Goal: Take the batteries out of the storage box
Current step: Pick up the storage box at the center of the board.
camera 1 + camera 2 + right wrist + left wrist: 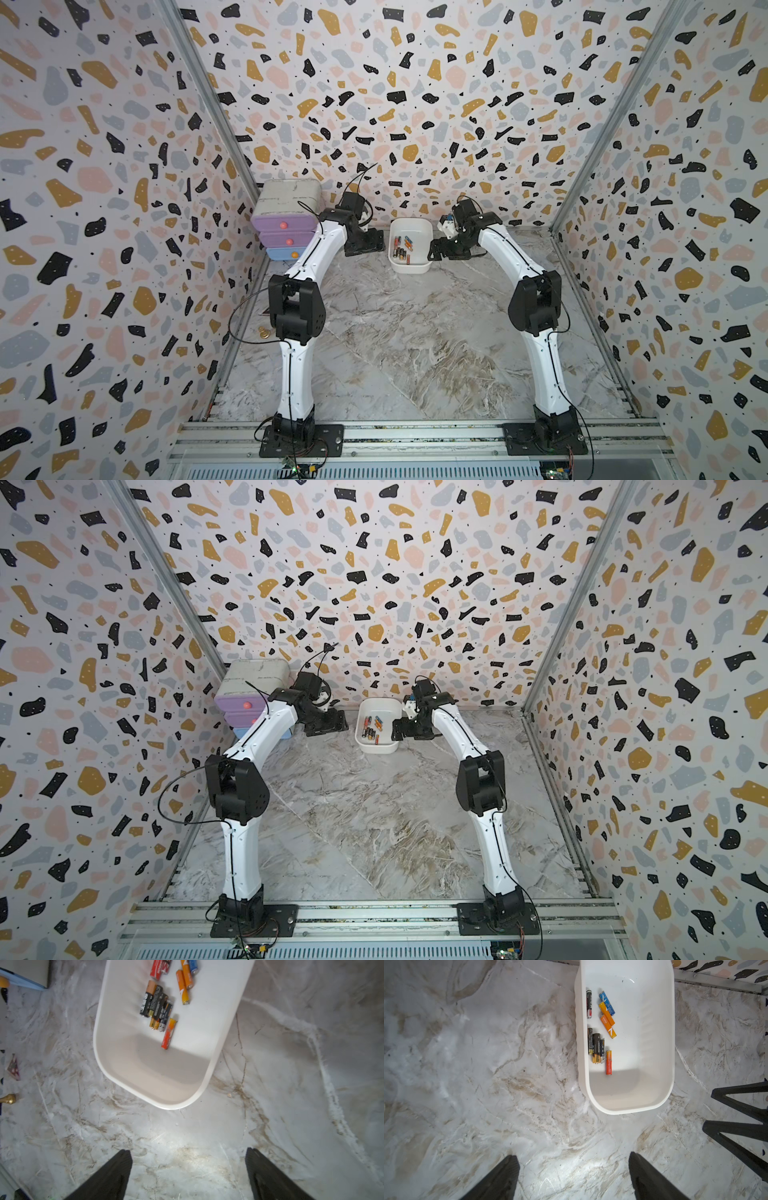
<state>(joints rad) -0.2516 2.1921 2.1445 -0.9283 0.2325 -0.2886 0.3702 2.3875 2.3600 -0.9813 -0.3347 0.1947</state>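
The storage box (pixel 411 241) stands far away near the back wall. Next, I pull it closer by its rims (pixel 391 244) with my left gripper and my right gripper before taking batteries.
The white storage box (pixel 411 269) (pixel 376 749) stands on the marble floor near the back wall. Several batteries (pixel 402 251) (pixel 371 730) in black, orange, red and blue lie in its left half. My left gripper (pixel 366 248) (pixel 328 728) hangs just left of the box, and my right gripper (pixel 439 251) (pixel 400 732) just right of it. Both are open and empty, over bare floor. The left wrist view shows the box (pixel 633 1110), the batteries (pixel 600 1047) and the open gripper (pixel 574 1159). The right wrist view shows the box (pixel 166 1105), the batteries (pixel 158 1005) and the open gripper (pixel 188 1153).
A white drawer unit (pixel 286 220) with purple and blue drawers stands at the back left, behind my left arm. A small gold object (pixel 264 331) (pixel 8 1099) lies by the left wall. The right gripper's fingers (pixel 737 1105) show at the edge of the left wrist view.
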